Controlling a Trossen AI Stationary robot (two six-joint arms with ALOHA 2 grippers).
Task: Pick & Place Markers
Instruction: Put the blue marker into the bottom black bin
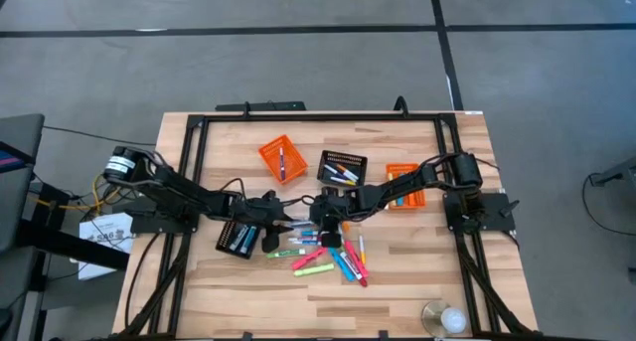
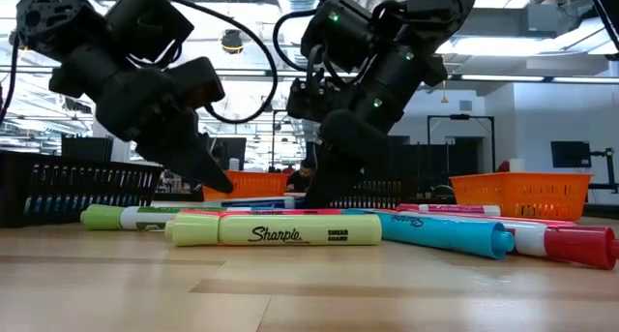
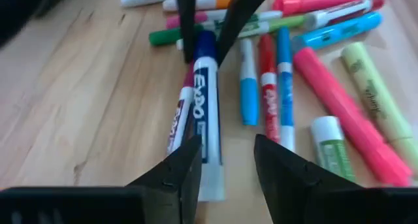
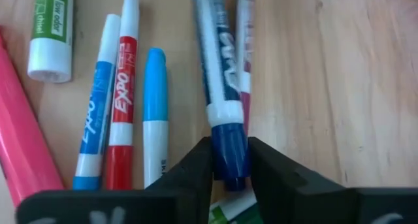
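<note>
The dark blue marker is lying across the purple marker, so the robot's right gripper should pick up the dark blue marker and hand its white end to the left gripper.
Several markers in mixed colours lie loose on the wooden table, near its middle. One is a dark blue Expo marker. My right gripper reaches in from the table's right and is shut on the marker's capped end. My left gripper comes from the left and stands open just above the same marker's white tail end; the tail lies close by one finger. A pink-capped marker lies alongside the blue one. In the low view, a yellow-green highlighter lies nearest. My right gripper pinches the dark blue cap of the Expo marker between its two fingers, one on each side. The fingers slant down from above and lie across the marker. The marker lies flat on the table with its white barrel pointing away from the gripper.
Two orange baskets and a black basket stand farther back. Another black basket sits by my left arm. A pale round object lies at the near right. A black frame borders the table.
</note>
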